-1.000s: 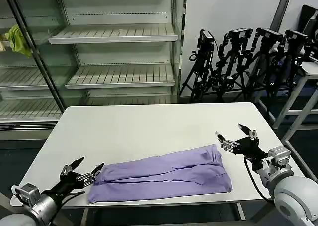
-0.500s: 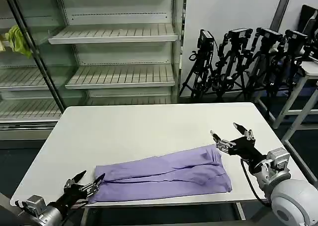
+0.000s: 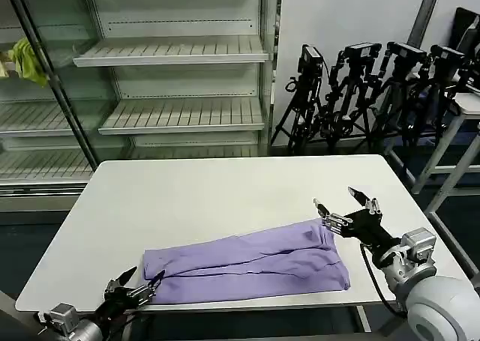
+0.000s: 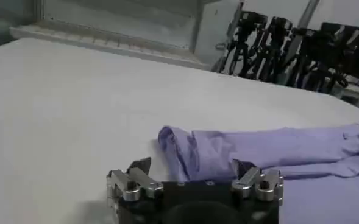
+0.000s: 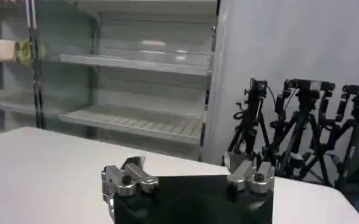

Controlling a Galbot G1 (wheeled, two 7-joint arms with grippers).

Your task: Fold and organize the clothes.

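Plain flaps lie folded inward (image 3: 247, 269) down the middle of the lavender T-shirt (image 3: 156, 273). The lavender T-shirt should show a hidden printed front when I lift it.
The clothes, one lavender T-shirt (image 3: 251, 264), lie folded into a long narrow strip across the near half of the white table (image 3: 225, 187). My left gripper (image 3: 145, 276) is open and low at the table's front edge, right at the strip's left end. In the left wrist view the shirt's rounded end (image 4: 191, 149) lies just ahead of the left gripper (image 4: 191, 169), between its spread fingers. My right gripper (image 3: 334, 197) is open and hovers well above the strip's right end. The right gripper (image 5: 184, 163) holds nothing.
Empty display shelves (image 3: 180, 52) stand behind the table, with a yellow-green cloth (image 3: 26, 60) at their left. A row of black tripods (image 3: 375, 94) stands at the back right. The table's far half (image 3: 210, 176) is bare.
My left gripper has dropped towards the table's front edge and shifted right to the shirt's left end. My right gripper has moved left towards the shirt's far right corner. The shirt has not moved.
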